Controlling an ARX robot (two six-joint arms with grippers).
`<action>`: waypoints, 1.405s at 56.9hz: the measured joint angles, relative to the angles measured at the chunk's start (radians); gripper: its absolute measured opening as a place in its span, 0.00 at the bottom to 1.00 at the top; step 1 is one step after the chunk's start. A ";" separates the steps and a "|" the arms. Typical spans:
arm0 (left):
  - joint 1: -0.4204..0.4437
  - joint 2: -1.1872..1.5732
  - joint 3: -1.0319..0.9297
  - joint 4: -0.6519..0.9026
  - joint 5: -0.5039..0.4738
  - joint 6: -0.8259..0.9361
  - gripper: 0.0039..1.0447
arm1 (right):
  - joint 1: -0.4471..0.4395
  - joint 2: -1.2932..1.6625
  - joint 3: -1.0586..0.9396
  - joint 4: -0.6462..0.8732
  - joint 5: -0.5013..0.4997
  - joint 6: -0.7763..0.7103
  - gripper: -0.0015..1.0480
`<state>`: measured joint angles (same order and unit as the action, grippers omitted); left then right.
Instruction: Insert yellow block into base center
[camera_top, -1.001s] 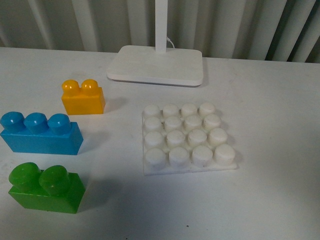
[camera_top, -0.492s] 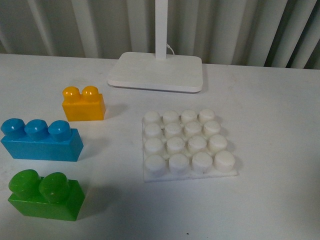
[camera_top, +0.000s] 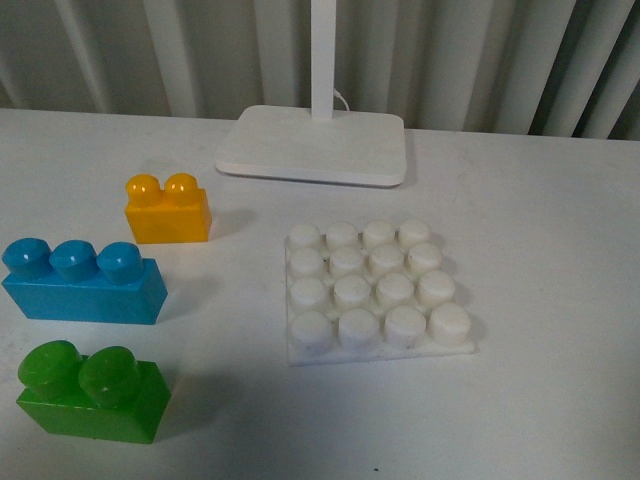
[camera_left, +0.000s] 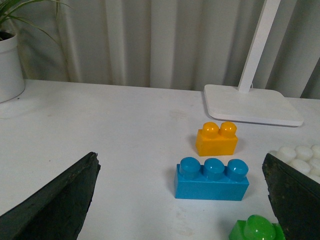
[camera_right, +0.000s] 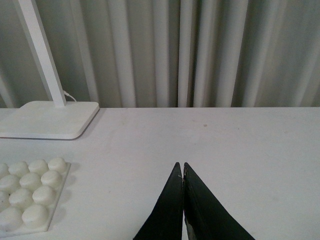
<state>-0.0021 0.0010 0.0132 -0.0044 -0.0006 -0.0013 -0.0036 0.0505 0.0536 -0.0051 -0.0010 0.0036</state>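
The thin edge (camera_top: 385, 358) of the base (camera_top: 372, 290) has open table all around it, so the base will swivel when I push the yellow block down onto the base's studs.
The yellow block (camera_top: 167, 210) stands on the white table, left of the base (camera_top: 380, 352), with bare table between them. The base is a white studded plate with nothing on its studs. In the left wrist view the yellow block (camera_left: 216, 140) lies beyond the blue brick (camera_left: 212, 178). My left gripper (camera_left: 180, 156) is open, and its dark fingers (camera_left: 60, 200) stand wide apart on the near side of the blue brick. My right gripper (camera_right: 181, 164) is shut on nothing over bare table, beside the base (camera_right: 30, 197). Neither arm shows in the front view.
A blue three-stud brick (camera_top: 82, 282) and a green two-stud brick (camera_top: 92, 392) lie in front of the yellow block. A white lamp foot (camera_top: 312, 145) with a pole stands behind the base. A white plant pot (camera_left: 10, 67) is far off to one side.
The whole scene has slid slightly down in the front view since one second ago. The blocks and base keep their places relative to each other.
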 joint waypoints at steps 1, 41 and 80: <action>0.000 0.000 0.000 0.000 0.000 0.000 0.94 | 0.000 -0.002 -0.002 0.000 0.000 0.000 0.01; 0.082 0.599 0.254 0.200 0.201 0.256 0.94 | 0.000 -0.047 -0.047 0.002 0.000 -0.002 0.93; -0.101 1.651 1.169 -0.385 0.199 1.197 0.94 | 0.000 -0.047 -0.047 0.002 0.000 -0.001 0.91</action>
<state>-0.1036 1.6524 1.1824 -0.3897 0.1986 1.1954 -0.0036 0.0040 0.0063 -0.0029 -0.0010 0.0025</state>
